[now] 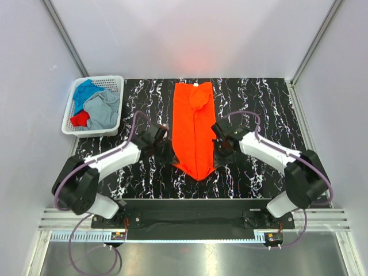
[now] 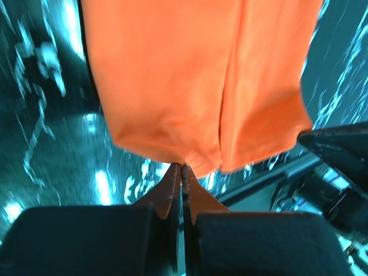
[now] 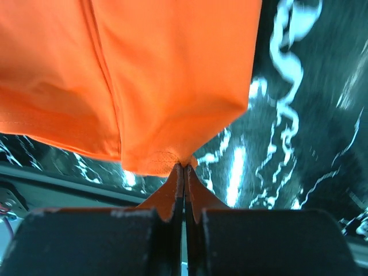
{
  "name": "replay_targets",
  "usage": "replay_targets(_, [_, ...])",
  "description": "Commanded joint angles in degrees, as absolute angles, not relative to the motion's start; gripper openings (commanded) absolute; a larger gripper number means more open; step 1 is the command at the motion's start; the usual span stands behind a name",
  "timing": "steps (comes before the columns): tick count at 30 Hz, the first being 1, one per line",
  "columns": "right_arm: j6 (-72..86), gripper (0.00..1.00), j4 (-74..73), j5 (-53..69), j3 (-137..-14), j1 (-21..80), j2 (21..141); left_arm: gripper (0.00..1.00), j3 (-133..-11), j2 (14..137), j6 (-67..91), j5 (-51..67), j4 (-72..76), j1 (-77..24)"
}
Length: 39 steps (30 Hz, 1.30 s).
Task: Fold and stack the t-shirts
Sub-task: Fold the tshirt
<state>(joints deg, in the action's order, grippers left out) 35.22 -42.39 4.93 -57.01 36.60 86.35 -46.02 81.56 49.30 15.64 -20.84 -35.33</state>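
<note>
My left gripper should continue folding the hem up the orange t-shirt [image 1: 193,110] until it rests short of the neck label, since both grippers pinch the near hem's corners [image 1: 177,165].
An orange t-shirt [image 1: 194,126] lies folded into a long narrow strip down the middle of the black marbled table [image 1: 259,103], with its white neck label [image 1: 195,84] at the far end. Its near end is drawn into a point. My left gripper [image 1: 168,154] is shut on the near hem at the shirt's left side. The left wrist view shows its fingertips [image 2: 183,168] pinching the orange cloth [image 2: 190,75]. My right gripper [image 1: 217,153] is shut on the hem at the right side, and its tips [image 3: 185,167] bite a corner of the orange cloth [image 3: 144,75].
A white lattice basket [image 1: 92,133] stands at the table's far left corner, holding a blue shirt [image 1: 86,92], a grey one [image 1: 104,109] and a red one [image 1: 80,119]. White walls enclose the table. In the left wrist view, the right arm [image 2: 339,149] is close by at the right.
</note>
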Motion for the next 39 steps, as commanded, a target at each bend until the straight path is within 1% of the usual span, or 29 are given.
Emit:
replay_targets(1, [29.89, 0.0, -44.21, 2.63, -63.18, 33.59, 89.73, 0.0, -52.54, 84.54, 45.71, 16.43, -22.84, -32.61])
replay_targets(9, [21.64, 0.0, -47.55, 3.69, -79.61, 25.76, 100.27, 0.0, -65.81, 96.14, 41.14, 18.54, -25.75, -24.35])
replay_targets(12, [18.91, 0.0, -48.51, 3.6, -86.99, 24.61, 105.28, 0.0, -73.71, 101.06, 40.35, 20.39, -25.75, -22.07])
replay_targets(18, [16.44, 0.0, -50.27, 2.38, -102.11, 21.8, 116.44, 0.0, -87.51, 111.43, 39.99, 20.47, -28.74, -17.76])
replay_targets(24, [13.36, 0.0, -50.36, 2.81, -115.47, 20.74, 125.41, 0.0, -97.71, 119.52, 39.46, 22.85, -27.86, -15.47])
replay_targets(28, [12.57, 0.0, -51.85, 2.73, -123.73, 19.78, 131.47, 0.0, -101.6, 125.14, 39.46, 26.19, -24.35, -14.15])
replay_targets(39, [11.34, 0.0, -48.52, 5.09, -129.19, 16.7, 137.46, 0.0, -105.9, 131.57, 41.66, 29.7, -14.6, -11.87])
